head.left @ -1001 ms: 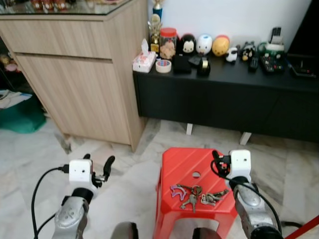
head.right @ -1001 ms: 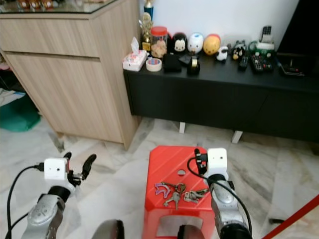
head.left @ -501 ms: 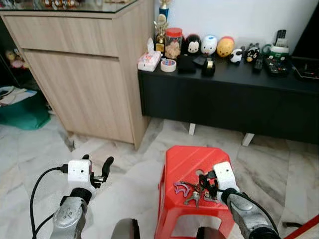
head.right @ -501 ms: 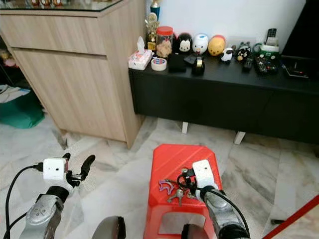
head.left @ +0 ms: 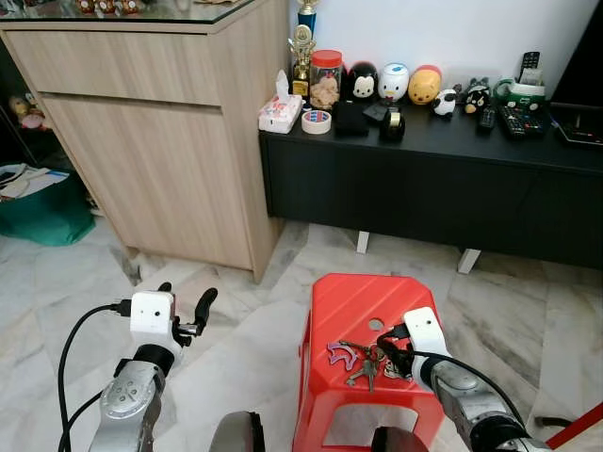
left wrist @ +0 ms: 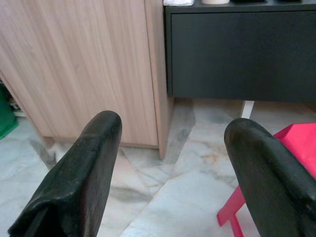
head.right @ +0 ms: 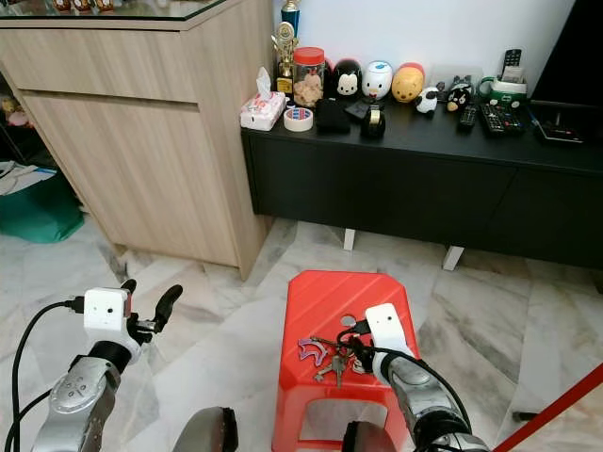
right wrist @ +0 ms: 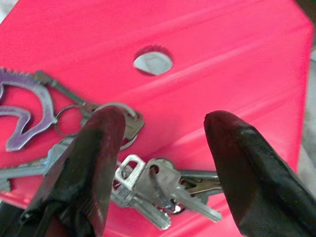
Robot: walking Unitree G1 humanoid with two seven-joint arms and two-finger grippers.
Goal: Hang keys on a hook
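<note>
Red stool [right wrist: 150,140] is visible between the purple fob's rings and the dark keys [right wrist: 201,182], so I expect the purple fob to stay behind when I lift the dark keys.
A bunch of keys [head.left: 366,360] with a purple horse-shaped fob [head.left: 340,355] lies on the front part of a red plastic stool [head.left: 353,303]. My right gripper [head.left: 393,350] is low over the keys, open, its fingers [right wrist: 94,163] straddling the silver keys [right wrist: 163,190] without closing on them. The key rings and fob [right wrist: 24,111] lie just beyond the fingers. My left gripper [head.left: 188,311] is held open above the marble floor, left of the stool, with nothing between its fingers [left wrist: 81,177].
A light wood cabinet [head.left: 151,132] stands at the back left. A low black console [head.left: 433,179] behind the stool carries figurines, a jar, tape and remotes. A red pole [head.left: 575,428] crosses the lower right corner. A green bag [head.left: 38,212] sits far left.
My right gripper has come down from beside the stool's right edge onto the keys, fingers now around them. The camera shifted slightly. The left arm has barely moved.
</note>
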